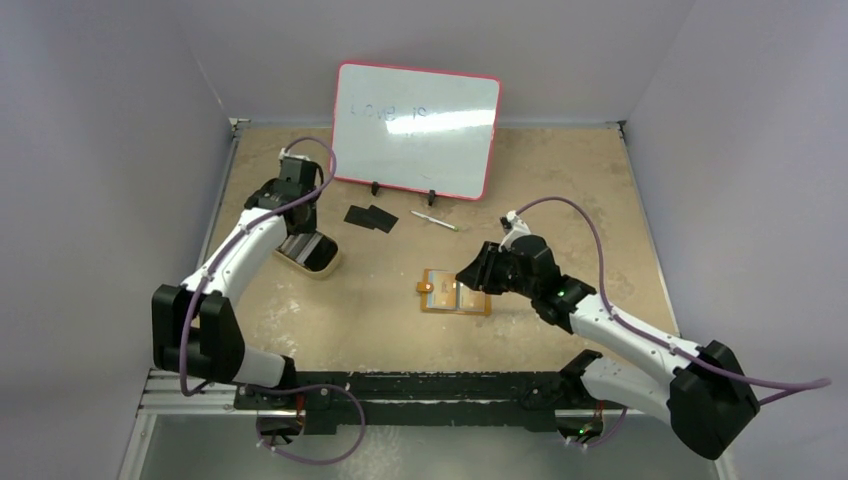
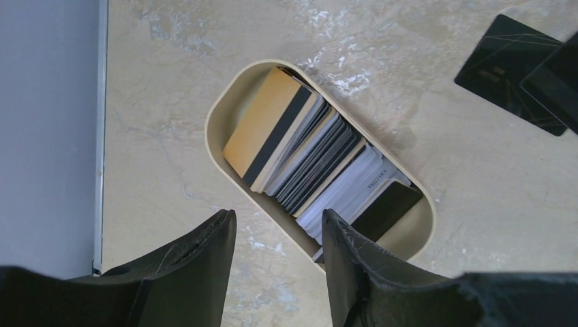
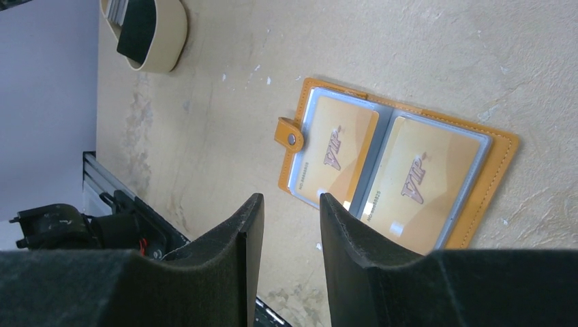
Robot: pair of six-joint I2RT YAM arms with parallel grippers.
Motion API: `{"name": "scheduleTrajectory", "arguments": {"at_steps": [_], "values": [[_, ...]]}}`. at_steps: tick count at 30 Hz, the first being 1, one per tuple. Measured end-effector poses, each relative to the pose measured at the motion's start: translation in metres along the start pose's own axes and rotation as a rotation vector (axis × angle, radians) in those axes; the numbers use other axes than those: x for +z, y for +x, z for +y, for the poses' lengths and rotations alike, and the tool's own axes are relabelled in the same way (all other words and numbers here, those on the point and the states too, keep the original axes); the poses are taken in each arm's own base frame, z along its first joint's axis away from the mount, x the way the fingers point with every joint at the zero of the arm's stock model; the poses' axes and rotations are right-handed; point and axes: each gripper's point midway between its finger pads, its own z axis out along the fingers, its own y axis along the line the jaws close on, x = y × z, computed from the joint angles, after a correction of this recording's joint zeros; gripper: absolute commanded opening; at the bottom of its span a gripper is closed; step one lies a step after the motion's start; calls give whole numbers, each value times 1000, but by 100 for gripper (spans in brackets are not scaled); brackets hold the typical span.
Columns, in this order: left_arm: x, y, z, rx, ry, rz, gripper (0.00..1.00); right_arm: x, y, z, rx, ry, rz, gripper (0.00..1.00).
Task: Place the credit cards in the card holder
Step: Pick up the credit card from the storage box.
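The orange-yellow card [image 2: 262, 122] leans uncovered on the stack with its striped edge raised. My left gripper keeps lowering toward that edge [image 2: 284, 142] and closes there.
The orange-tan card holder [image 1: 455, 294] lies open on the table. In the right wrist view the holder [image 3: 497, 170] has an orange-yellow card [image 3: 337, 153] in its left clear sleeve and another [image 3: 416, 180] in its right one. My right gripper [image 1: 470, 271] hovers over the holder's right half; in its wrist view [image 3: 290, 201] it is open and empty. Two black cards [image 1: 370, 217] lie flat near the whiteboard and show in the left wrist view [image 2: 508, 65]. My left gripper [image 1: 301, 235] is open and empty [image 2: 278, 221] above the tin dish.
An oval tan tin dish [image 1: 325, 265] holds a stack of several cards [image 2: 307, 153]; its rim shows in the left wrist view [image 2: 218, 136] and the right wrist view [image 3: 170, 41]. A whiteboard [image 1: 415, 130] stands at the back. A slim pen [image 1: 435, 221] lies in front of it.
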Motion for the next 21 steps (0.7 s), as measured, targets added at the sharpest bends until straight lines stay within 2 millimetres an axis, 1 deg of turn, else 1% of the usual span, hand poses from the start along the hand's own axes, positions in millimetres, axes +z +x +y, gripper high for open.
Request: {"name": "scheduleTrajectory", "arguments": {"at_steps": [5, 10, 15, 21], "values": [[19, 1, 14, 31, -51, 55, 50, -2, -2, 2, -7, -9, -8, 39], [42, 4, 23, 44, -77, 119, 51, -2, -2, 2, -12, -9, -8, 39], [56, 2, 16, 55, -35, 149, 51, -2, -2, 2, -15, -8, -8, 39], [69, 13, 7, 76, 0, 200, 52, -2, -2, 2, -18, -8, -8, 39]]}}
